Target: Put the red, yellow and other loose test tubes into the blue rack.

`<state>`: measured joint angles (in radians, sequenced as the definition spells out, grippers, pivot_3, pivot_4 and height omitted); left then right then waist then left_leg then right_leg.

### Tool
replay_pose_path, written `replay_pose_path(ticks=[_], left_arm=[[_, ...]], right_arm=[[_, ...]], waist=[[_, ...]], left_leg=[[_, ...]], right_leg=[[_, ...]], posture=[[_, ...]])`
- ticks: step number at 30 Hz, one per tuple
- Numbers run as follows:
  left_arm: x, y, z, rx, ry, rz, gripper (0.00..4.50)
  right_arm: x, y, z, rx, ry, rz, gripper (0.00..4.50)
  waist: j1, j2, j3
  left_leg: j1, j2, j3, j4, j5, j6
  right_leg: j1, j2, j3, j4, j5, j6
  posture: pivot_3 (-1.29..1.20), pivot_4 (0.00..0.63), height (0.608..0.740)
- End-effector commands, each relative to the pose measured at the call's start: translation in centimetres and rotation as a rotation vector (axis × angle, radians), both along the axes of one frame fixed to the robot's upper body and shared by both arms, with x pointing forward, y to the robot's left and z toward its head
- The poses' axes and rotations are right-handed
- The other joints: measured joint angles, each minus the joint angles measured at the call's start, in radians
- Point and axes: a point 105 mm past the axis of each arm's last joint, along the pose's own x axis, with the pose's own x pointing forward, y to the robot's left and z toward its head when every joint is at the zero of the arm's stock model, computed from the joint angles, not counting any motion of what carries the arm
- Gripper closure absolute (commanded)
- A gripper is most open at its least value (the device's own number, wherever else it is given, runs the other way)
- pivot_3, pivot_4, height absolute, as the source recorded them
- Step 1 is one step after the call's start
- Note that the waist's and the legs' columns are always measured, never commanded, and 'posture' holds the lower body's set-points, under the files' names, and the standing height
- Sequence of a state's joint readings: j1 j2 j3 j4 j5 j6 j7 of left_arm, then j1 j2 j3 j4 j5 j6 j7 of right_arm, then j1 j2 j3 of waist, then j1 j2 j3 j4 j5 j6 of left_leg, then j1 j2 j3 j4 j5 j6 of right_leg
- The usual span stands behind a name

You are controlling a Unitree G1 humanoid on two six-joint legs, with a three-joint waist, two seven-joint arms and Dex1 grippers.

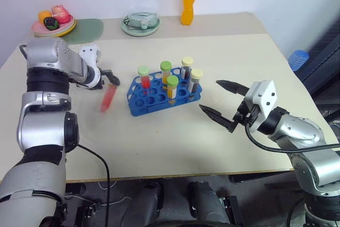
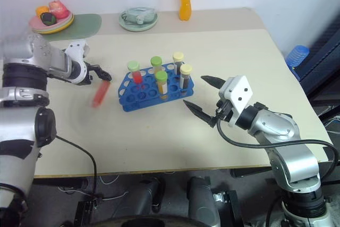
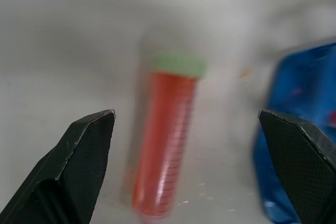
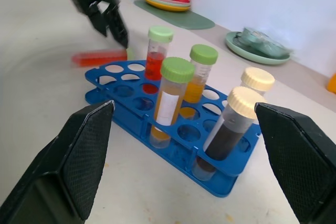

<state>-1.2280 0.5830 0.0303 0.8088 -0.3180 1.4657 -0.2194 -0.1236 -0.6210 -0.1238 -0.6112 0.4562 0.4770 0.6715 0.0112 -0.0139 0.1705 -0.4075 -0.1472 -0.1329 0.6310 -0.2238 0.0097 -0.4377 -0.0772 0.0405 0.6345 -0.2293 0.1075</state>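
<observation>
The red test tube [image 1: 108, 98] lies flat on the other side of the blue rack from the robot's right gripper, so the left gripper should take hold below its cap [image 3: 174, 90] and set it upright.
A red test tube [image 1: 109, 98] with a green cap [image 3: 179, 64] lies on the table just left of the blue rack [image 1: 139, 107], blurred. My left gripper [image 1: 112, 80] hangs over it, pointing down and open, and the tube [image 3: 164, 145] shows between its spread fingers without being touched. In the rack stand several capped test tubes: a red one [image 4: 154, 62], yellow ones [image 4: 169, 98] and dark brown ones [image 4: 223, 132] with cream caps. My right gripper [image 1: 209, 94] is open and empty, level above the table to the right of the rack [image 4: 220, 182].
Along the table's far edge stand an orange drink bottle [image 1: 188, 3], a green dish [image 1: 140, 23] and a plate of fruit [image 1: 53, 22] on a green mat [image 1: 90, 29]. A blue object [image 1: 298, 59] sits off the table's right edge.
</observation>
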Motion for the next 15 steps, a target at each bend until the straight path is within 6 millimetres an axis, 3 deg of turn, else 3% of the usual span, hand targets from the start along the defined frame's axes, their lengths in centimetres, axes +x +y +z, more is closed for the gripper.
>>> replay_pose_path(ticks=[1, 5, 6, 9, 14, 15], left_arm=[[0.6, 0.3, 0.6, 0.035, -0.013, 0.010, 0.00], [1.2, -0.2, -0.3, 0.060, -0.007, 0.005, 0.00], [1.3, -0.3, -0.6, 0.075, -0.005, -0.002, 0.26], [1.4, -0.6, -1.2, 0.097, 0.006, -0.020, 1.23], [1.1, -0.4, -1.7, 0.080, 0.031, 0.005, 3.68], [1.0, -0.3, -1.7, 0.074, 0.034, 0.009, 3.74]], right_arm=[[-0.8, 0.3, 1.0, 0.000, -0.047, 0.012, 0.12], [-1.1, 0.1, 0.8, 0.001, -0.038, 0.001, 0.12], [-1.1, 0.1, 0.8, 0.002, -0.037, -0.002, 0.04], [-1.2, 0.0, 0.6, 0.005, -0.032, -0.009, 0.00], [-1.3, -0.1, 0.2, 0.009, -0.020, -0.016, 0.00], [-1.3, -0.1, 0.0, 0.010, -0.014, -0.017, 0.00]], waist=[[0.000, 0.000, 0.000], [0.003, -0.001, 0.000], [0.002, -0.001, 0.000], [0.001, -0.001, 0.000], [0.000, -0.001, 0.000], [0.000, -0.001, 0.000]], left_leg=[[0.000, 0.000, 0.000, 0.000, 0.000, 0.000], [-0.001, 0.000, 0.000, 0.000, 0.000, 0.000], [-0.001, 0.000, 0.000, 0.000, 0.000, 0.000], [-0.001, 0.000, 0.000, 0.000, 0.000, 0.000], [-0.001, 0.000, 0.000, 0.000, 0.000, 0.001], [-0.001, 0.000, 0.000, 0.000, 0.000, 0.001]], right_leg=[[0.000, 0.000, 0.000, 0.000, 0.000, 0.000], [0.000, 0.000, 0.000, 0.000, 0.000, 0.000], [0.000, 0.000, 0.000, 0.000, 0.000, 0.000], [0.000, -0.001, 0.000, 0.000, 0.000, 0.000], [0.000, 0.000, 0.000, 0.000, 0.000, 0.000], [0.000, 0.000, 0.000, 0.000, 0.000, 0.000]], posture=[[0.00, 0.150, 0.740], [0.00, 0.150, 0.740], [0.00, 0.150, 0.740], [0.00, 0.150, 0.740], [0.00, 0.150, 0.740], [0.00, 0.150, 0.740]])
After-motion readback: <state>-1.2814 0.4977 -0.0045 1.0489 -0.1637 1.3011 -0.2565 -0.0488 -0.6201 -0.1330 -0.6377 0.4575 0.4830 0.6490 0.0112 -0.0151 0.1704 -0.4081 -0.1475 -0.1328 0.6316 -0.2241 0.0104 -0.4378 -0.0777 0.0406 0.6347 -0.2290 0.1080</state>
